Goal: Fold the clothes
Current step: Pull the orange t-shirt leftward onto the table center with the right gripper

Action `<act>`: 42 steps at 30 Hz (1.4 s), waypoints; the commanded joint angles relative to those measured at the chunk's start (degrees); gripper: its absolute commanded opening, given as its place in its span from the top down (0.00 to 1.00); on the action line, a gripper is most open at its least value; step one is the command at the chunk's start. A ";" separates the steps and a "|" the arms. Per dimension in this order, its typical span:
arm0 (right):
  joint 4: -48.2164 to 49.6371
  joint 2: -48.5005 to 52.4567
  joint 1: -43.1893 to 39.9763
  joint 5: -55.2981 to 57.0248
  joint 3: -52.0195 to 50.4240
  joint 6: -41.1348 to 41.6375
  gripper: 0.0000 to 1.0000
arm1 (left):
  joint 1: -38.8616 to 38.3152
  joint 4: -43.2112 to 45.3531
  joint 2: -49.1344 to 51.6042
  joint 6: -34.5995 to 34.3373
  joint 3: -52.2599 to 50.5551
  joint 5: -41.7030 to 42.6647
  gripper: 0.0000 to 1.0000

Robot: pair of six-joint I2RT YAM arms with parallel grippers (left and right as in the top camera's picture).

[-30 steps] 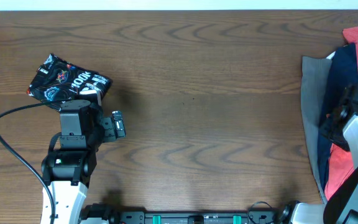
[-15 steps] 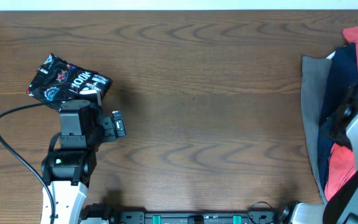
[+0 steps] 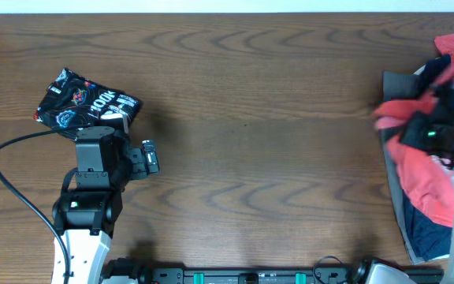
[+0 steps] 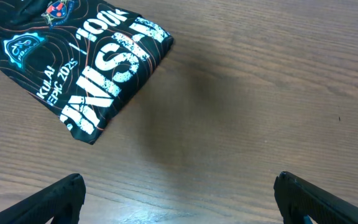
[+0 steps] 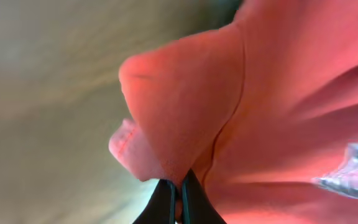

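A fold of the coral-red shirt (image 3: 390,113) is pinched in my right gripper and the table's middle (image 3: 247,126) is clear, so I should keep pulling until the fold reaches the middle, then let go.
A coral-red T-shirt (image 3: 420,177) hangs lifted at the table's right edge, over the navy (image 3: 428,237) and grey (image 3: 394,91) shirts of the pile. My right gripper (image 3: 396,118) is shut on a fold of the coral-red shirt (image 5: 229,99); in the right wrist view the cloth is pinched between the closed fingers (image 5: 178,202). A folded black T-shirt with white print (image 3: 87,107) lies at the far left. My left gripper (image 4: 179,199) is open and empty just in front of it, and the black shirt (image 4: 82,62) fills the upper left of the left wrist view.
A black cable (image 3: 18,197) loops over the table left of the left arm. The brown wooden table (image 3: 258,158) stretches between the two arms. The clothes pile runs off the right edge of the overhead view.
My right gripper has pulled the coral-red shirt up and leftward out of the pile. The red cloth now covers much of the navy shirt. The left arm has not moved.
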 commanded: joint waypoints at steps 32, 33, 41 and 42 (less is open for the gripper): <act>61.11 13.27 49.40 6.08 -18.32 8.07 0.04 | 0.24 1.99 -0.04 -0.59 1.38 -0.24 0.02; 60.65 12.44 48.35 6.27 -18.32 8.07 0.01 | 0.22 2.36 -0.04 -1.18 1.38 -0.20 0.02; 44.39 2.97 34.62 15.21 -18.32 17.57 0.01 | 0.22 5.62 2.51 -15.50 0.92 11.56 0.02; 41.81 1.95 32.61 15.65 -18.32 17.84 0.01 | 0.22 6.54 3.76 -16.35 0.74 14.95 0.02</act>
